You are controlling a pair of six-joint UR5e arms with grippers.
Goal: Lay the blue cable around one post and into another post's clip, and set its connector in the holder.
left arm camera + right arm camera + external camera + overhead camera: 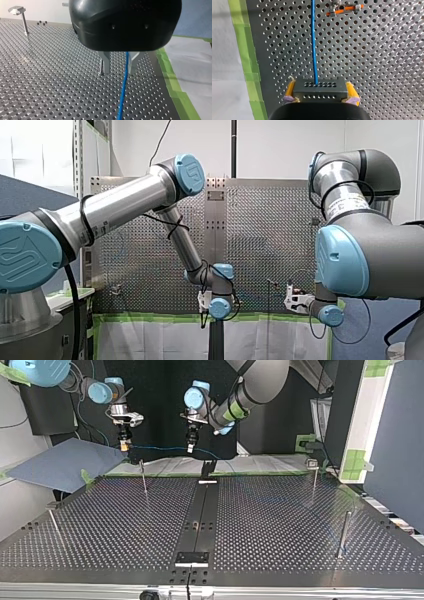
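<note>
The blue cable comes almost straight out of the dark connector block, so I expect it to follow in a line with little sag when the robot carries it.
The blue cable hangs in the air between my two grippers, past the table's far edge in the top view. My right gripper has its yellow pads shut on the cable's dark connector block, and the cable runs straight out ahead of it. My left gripper straddles the cable with its metal fingers apart; the cable lies against one finger, with a gap to the other. In the top view my right gripper is at the left and my left gripper near the middle.
Thin posts stand on the perforated table: one far left, one far right, one near right. A black bracket sits on the middle strip. An orange-marked clip lies ahead of my right gripper. Green tape edges the table.
</note>
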